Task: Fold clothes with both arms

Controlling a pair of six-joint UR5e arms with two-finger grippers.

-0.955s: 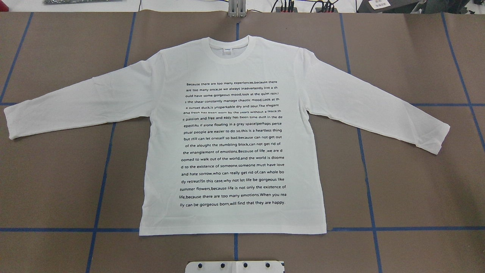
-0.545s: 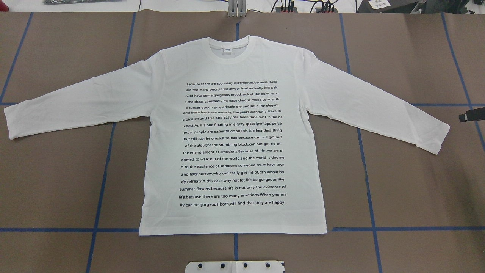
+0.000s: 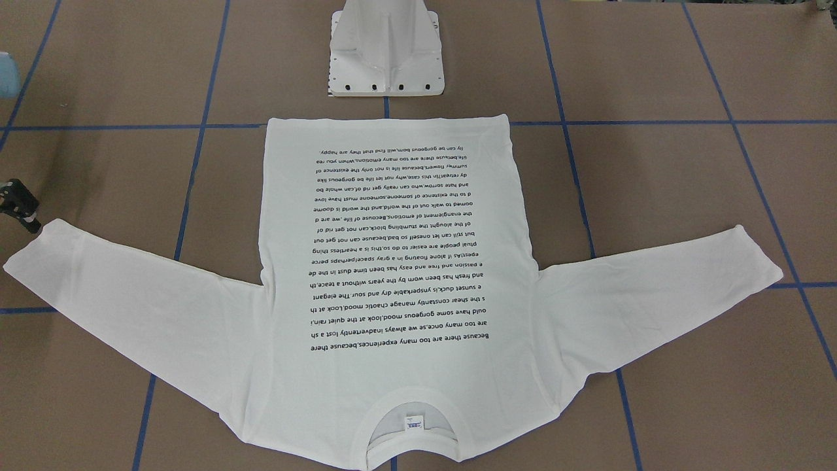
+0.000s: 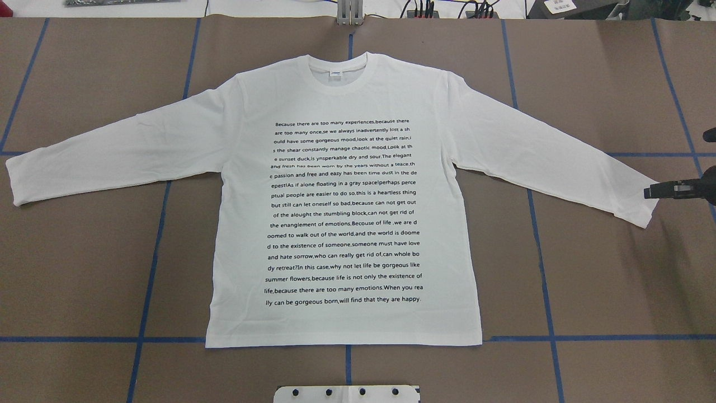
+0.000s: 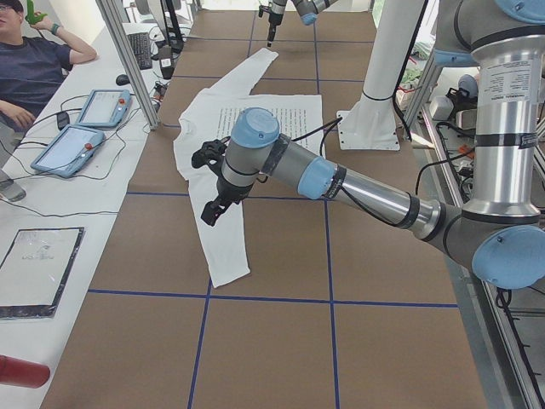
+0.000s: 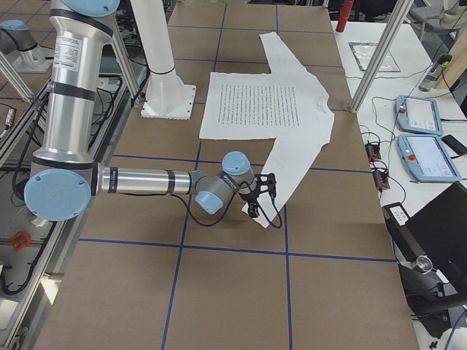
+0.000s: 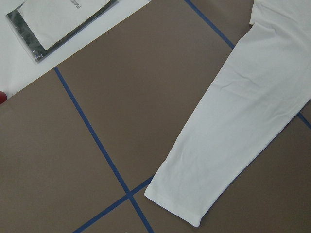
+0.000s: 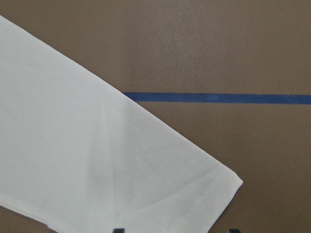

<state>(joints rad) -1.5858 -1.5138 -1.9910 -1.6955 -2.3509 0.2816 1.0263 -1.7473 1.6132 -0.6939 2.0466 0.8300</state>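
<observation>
The sleeve looks about as long (image 3: 153, 313) as the chest is wide, so I expect the cuff (image 3: 33, 246) to reach almost across the chest when I fold the sleeve over.
The clothes, one white long-sleeved T-shirt (image 4: 347, 224), lie flat and print-up on the brown table, collar at the far side, both sleeves spread out. My right gripper (image 4: 651, 192) comes in from the right edge and hovers over the right sleeve cuff (image 4: 643, 210). In the right wrist view its fingertips (image 8: 119, 230) stand wide apart above that cuff (image 8: 194, 194), open, holding nothing. My left gripper (image 5: 209, 215) shows only in the exterior left view, hanging above the left sleeve (image 5: 223, 247); I cannot tell if it is open or shut. The left wrist view looks down on that sleeve (image 7: 233, 131).
The white pedestal base (image 3: 386, 59) stands just in front of the shirt's hem. Blue tape lines (image 4: 151, 252) grid the table. Beyond the collar side runs a white bench with tablets (image 5: 72, 145), a flat packet (image 7: 53, 24), aluminium posts (image 5: 128, 60) and a seated person (image 5: 34, 68).
My right gripper has come further in from the right edge, moving left and nearer, and now reaches the right cuff. The shirt has not moved.
</observation>
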